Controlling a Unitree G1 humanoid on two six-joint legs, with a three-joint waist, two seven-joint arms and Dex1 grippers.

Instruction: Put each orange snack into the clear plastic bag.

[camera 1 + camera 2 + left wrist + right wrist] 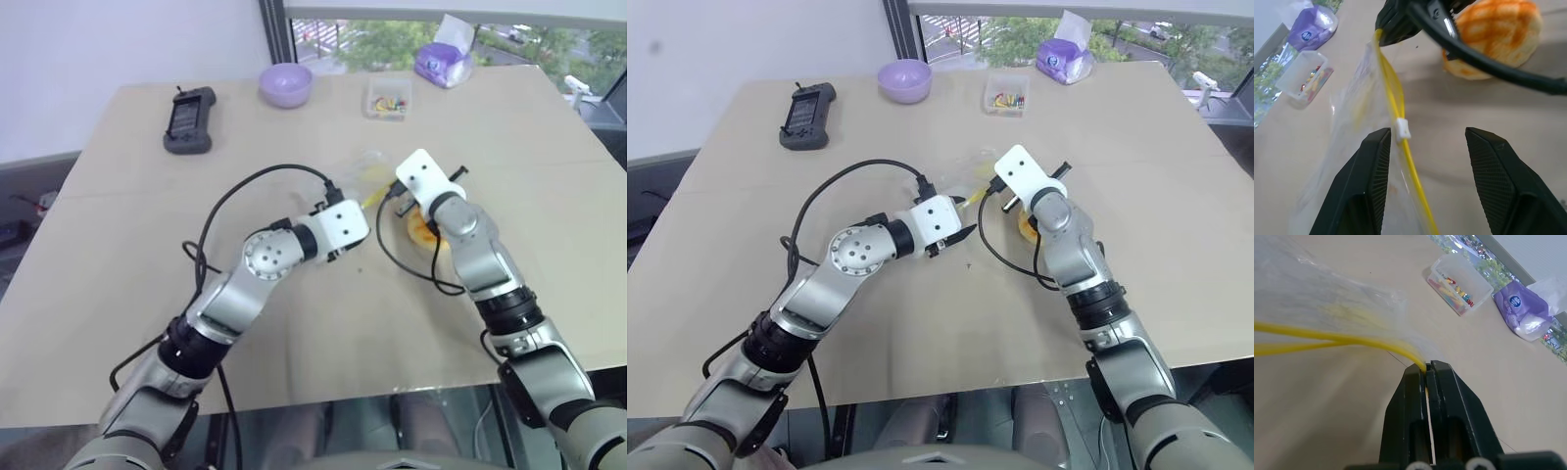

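Observation:
I expect the bag's yellow closure strip (1415,174) to zip shut when I pull the white slider (1402,129) along, because the closure strip is joined behind the slider and apart ahead of it.
The clear plastic bag (1359,103) lies crinkled on the table, its yellow closure strip (1393,93) raised. My right gripper (1427,368) is shut on one end of that strip. My left gripper (1425,137) is open, its two fingers on either side of the strip near the small white slider (1402,129), without touching it. One orange snack (1501,34), a round golden bun with a grid scored on top, sits on the table just beyond the right gripper. In the head views it (422,231) is partly hidden under my right wrist.
At the table's far side stand a small clear box of colourful bits (387,98), a purple bowl (285,83), a purple tissue pack (443,61) and a black controller (188,120). Black cables loop from both wrists over the tan table (118,255).

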